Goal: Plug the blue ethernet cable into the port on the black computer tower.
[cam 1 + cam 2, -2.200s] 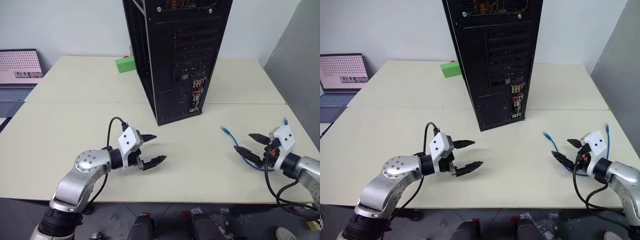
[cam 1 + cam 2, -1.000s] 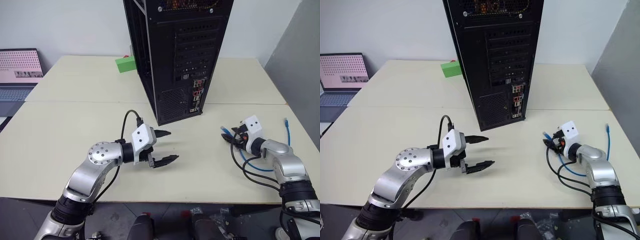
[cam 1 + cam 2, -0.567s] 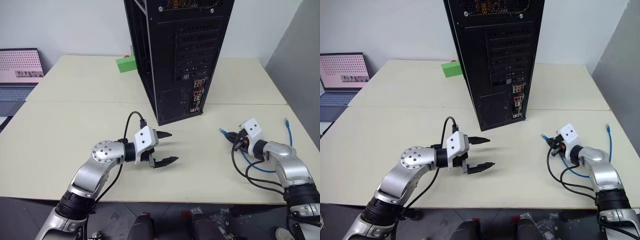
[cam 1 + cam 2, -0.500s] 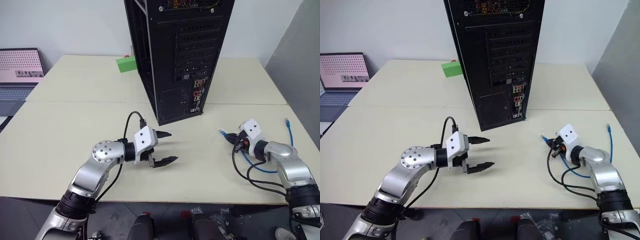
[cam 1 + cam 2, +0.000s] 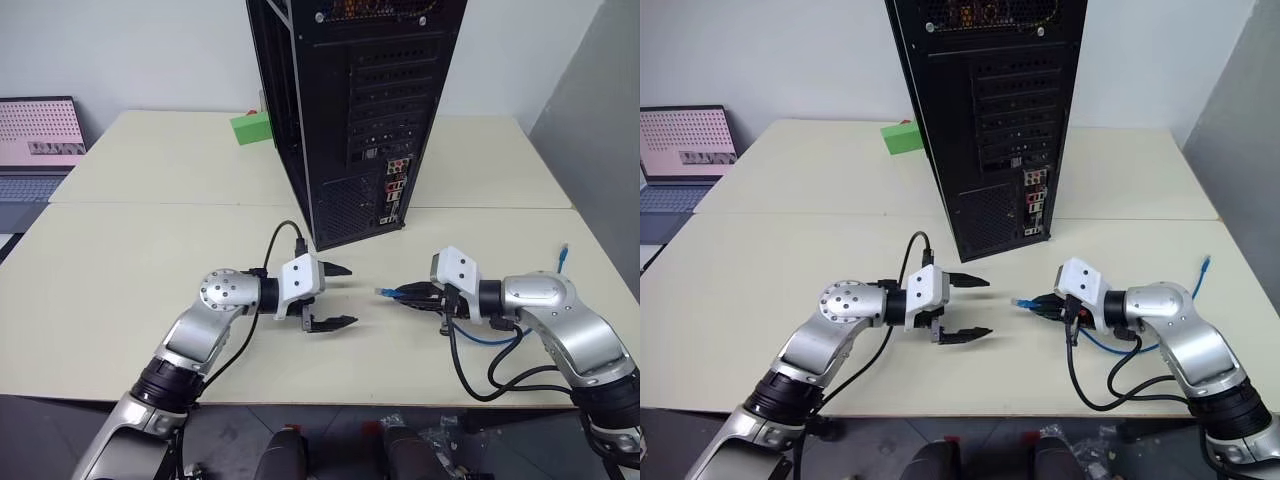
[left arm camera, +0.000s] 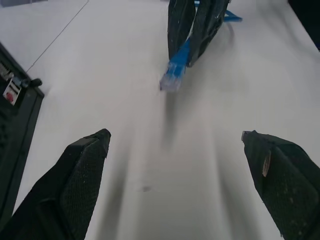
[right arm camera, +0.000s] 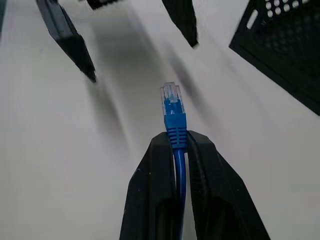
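Observation:
The blue ethernet cable curves in a smooth loop (image 5: 490, 342), so it should stay arched behind the clear plug when my left gripper takes the plug.
The black computer tower (image 5: 360, 100) stands upright at the table's middle, rear face toward me. A cluster of coloured connectors (image 5: 392, 190) low on that face holds the port, too small to single out. My right gripper (image 5: 402, 294) is shut on the blue ethernet cable (image 7: 178, 165) just behind its clear plug (image 7: 170, 95). The plug sticks out to the left, just above the table in front of the tower. The rest of the cable (image 5: 500, 338) trails right along the table. My left gripper (image 5: 351, 295) is open, facing the plug across a short gap, nothing between its fingers.
A small green box (image 5: 250, 128) sits behind the tower on the left. A laptop (image 5: 38, 140) stands at the far left past the table's edge. A grey partition (image 5: 600, 120) borders the right side. Black robot cables (image 5: 470, 370) loop under my right forearm.
My right gripper has shut on the cable's plug end, lifted it and swung it left toward the left gripper. The left gripper stays open and has moved a little toward the plug.

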Action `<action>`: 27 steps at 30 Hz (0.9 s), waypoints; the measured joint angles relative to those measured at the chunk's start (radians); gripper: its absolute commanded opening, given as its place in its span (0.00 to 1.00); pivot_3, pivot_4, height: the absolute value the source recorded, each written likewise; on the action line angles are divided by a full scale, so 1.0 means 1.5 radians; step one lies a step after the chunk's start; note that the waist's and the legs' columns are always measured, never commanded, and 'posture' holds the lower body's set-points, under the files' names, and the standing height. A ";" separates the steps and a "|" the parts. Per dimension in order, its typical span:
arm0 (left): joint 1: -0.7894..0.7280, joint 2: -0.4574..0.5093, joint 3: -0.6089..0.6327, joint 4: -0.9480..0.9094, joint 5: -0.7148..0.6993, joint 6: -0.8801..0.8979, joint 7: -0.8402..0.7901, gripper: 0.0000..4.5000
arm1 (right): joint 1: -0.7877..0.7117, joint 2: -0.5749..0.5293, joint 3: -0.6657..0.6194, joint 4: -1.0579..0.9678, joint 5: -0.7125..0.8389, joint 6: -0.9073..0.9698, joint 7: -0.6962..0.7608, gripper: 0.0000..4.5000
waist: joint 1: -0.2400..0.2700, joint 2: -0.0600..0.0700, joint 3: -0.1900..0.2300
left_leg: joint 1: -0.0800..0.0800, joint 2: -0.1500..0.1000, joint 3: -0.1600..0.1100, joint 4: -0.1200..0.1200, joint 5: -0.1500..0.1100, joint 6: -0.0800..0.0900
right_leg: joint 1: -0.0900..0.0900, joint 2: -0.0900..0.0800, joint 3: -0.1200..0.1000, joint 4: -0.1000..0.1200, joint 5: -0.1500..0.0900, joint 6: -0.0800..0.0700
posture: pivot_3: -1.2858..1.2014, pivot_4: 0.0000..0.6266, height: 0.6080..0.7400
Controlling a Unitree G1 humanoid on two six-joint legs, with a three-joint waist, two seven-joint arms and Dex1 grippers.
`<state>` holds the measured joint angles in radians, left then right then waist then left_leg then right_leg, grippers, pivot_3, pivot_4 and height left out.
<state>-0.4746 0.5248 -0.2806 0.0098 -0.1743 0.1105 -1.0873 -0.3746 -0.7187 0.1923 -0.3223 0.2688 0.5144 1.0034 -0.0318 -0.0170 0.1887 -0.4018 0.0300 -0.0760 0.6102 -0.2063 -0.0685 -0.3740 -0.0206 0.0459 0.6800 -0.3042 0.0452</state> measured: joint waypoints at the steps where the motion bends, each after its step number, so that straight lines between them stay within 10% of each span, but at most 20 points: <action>1: -0.004 -0.004 -0.001 0.005 0.000 -0.004 -0.004 1.00 | 0.000 0.000 0.005 -0.007 0.001 0.005 0.000 0.02 | 0.000 0.000 0.000 | 0.000 0.000 0.000 0.000 0.000 0.000 | 0.000 0.000 0.000 0.000 0.000 0.000 | 0.52 0.24 1.00; 8: -0.009 -0.016 -0.017 0.019 -0.001 -0.008 -0.032 0.91 | 0.000 0.003 0.022 -0.021 0.005 0.020 0.000 0.02 | -0.001 0.000 0.000 | 0.000 0.000 0.000 0.000 0.000 0.000 | 0.000 0.000 0.000 0.000 0.000 0.000 | 0.52 0.24 1.00; 27: -0.036 -0.049 -0.027 0.051 -0.001 -0.024 -0.082 0.07 | -0.006 0.002 0.038 -0.045 0.004 0.030 -0.001 0.02 | -0.001 0.000 0.000 | 0.000 0.000 0.000 0.000 0.000 0.000 | 0.000 0.000 0.000 0.000 0.000 0.000 | 0.52 0.24 1.00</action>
<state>-0.5291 0.4511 -0.3205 0.0858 -0.1750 0.0748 -1.2102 -0.3843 -0.7150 0.2500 -0.3898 0.2751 0.5601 1.0014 -0.0327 -0.0170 0.1887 -0.4018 0.0300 -0.0765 0.6103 -0.2063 -0.0685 -0.3740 -0.0205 0.0455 0.6801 -0.3042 0.0452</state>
